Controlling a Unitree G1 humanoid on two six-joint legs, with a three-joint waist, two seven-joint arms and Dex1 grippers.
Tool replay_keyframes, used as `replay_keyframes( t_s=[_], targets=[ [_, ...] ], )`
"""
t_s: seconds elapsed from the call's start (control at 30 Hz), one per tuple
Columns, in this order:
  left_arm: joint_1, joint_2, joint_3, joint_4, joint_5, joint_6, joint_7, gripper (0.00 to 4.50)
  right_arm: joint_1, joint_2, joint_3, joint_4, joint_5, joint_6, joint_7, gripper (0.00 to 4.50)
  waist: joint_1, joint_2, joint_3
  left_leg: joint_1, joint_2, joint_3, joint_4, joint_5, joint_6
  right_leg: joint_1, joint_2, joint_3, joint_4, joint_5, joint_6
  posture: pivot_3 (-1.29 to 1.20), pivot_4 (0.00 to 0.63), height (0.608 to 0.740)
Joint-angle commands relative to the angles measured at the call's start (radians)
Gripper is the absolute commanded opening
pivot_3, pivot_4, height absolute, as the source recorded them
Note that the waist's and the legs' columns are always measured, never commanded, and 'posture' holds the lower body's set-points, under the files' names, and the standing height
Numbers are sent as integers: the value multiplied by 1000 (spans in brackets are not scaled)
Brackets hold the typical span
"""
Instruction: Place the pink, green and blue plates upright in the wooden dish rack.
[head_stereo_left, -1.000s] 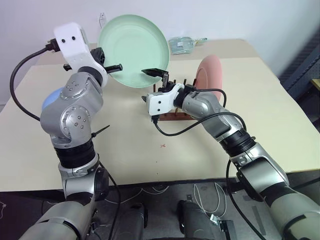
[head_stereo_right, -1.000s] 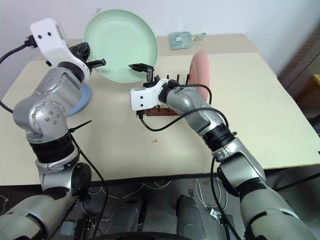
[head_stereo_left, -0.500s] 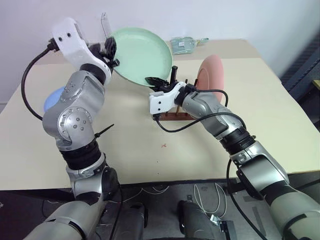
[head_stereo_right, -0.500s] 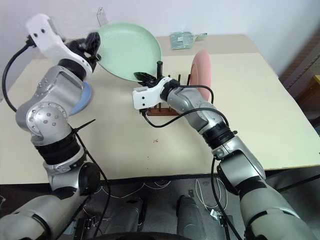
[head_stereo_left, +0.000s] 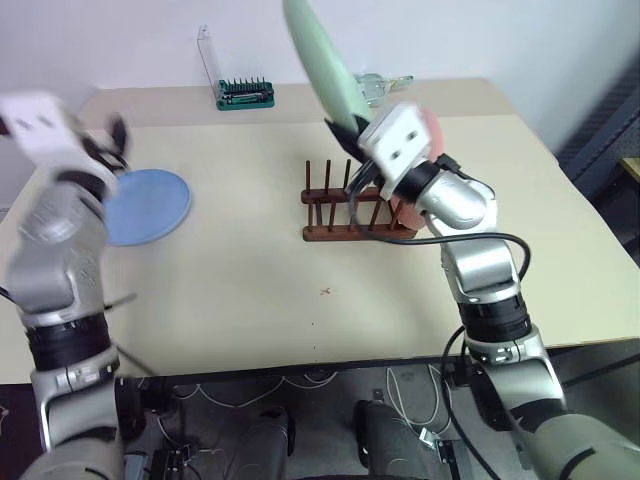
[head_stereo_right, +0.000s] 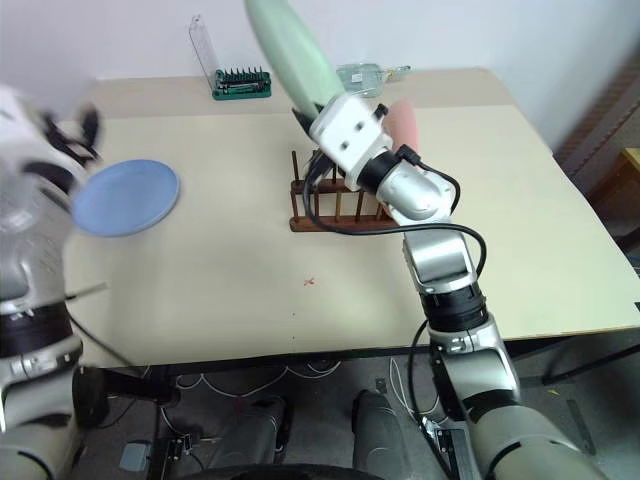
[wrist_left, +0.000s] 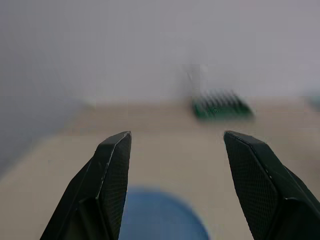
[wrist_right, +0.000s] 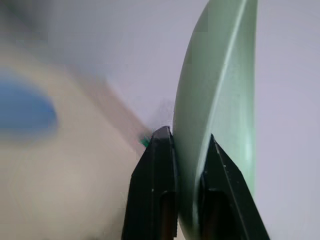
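The green plate (head_stereo_left: 329, 66) is tilted high over the dish rack, so the robot's right gripper should turn it upright and then lower it into the gap (head_stereo_left: 367, 213) next to the pink plate.
My right gripper (wrist_right: 187, 150) is shut on the rim of the pale green plate (head_stereo_left: 318, 58), holding it edge-on and tilted above the dark wooden dish rack (head_stereo_left: 355, 215). The pink plate (head_stereo_right: 405, 120) stands upright at the rack's right end, mostly hidden behind my right wrist. The light blue plate (head_stereo_left: 145, 205) lies flat on the table to the left. My left gripper (wrist_left: 175, 135) hovers open and empty near the blue plate, well away from the rack.
A green screwdriver-bit holder (head_stereo_left: 245, 92) and a clear upright stand (head_stereo_left: 207, 55) sit at the table's back edge. A clear plastic item (head_stereo_left: 378, 86) lies at the back behind the green plate. The table's right edge drops off past the rack.
The left gripper let go of the green plate and swung left and down. The right gripper shut on the plate's rim, rolled it edge-on and lifted it above the rack.
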Motion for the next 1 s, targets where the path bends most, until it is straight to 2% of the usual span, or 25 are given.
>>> replay_keyframes(
  t_s=[0.03, 0.2, 0.33, 0.87, 1.0],
  targets=[
    [73, 12, -101, -119, 1, -70, -161, 3000, -19, 58, -169, -141, 288, 315, -121, 0, 3, 0, 0, 0, 0, 0, 0, 0, 0, 0, 0, 0, 0, 0, 0, 0, 150, 740],
    [164, -61, -138, -198, -104, -60, -275, 3000, -24, 149, -314, -202, 516, 546, -349, 0, 1, 5, 1, 0, 1, 0, -1, 0, 0, -1, 0, 0, 0, 0, -1, 0, 150, 740],
    [217, -57, -235, -261, -89, -63, -368, 3000, 11, 128, -350, -195, 527, 649, -474, 0, -4, 8, 1, 0, 1, 2, -2, 0, 0, -2, 0, 0, 0, 0, -1, 0, 150, 740],
    [205, -96, -252, -258, -68, -57, -374, 3000, -16, 92, -348, -142, 572, 734, -591, 0, -4, 10, 1, 0, 1, 3, -1, 0, 1, -2, 0, 0, 0, 0, -1, 0, 150, 740],
    [214, -105, -254, -265, -65, -57, -368, 3057, -41, 81, -332, -108, 557, 732, -601, 1690, -3, 10, 1, 0, 1, 2, -1, 0, 1, -2, 0, 0, 0, 0, -1, 0, 150, 740]
  ],
)
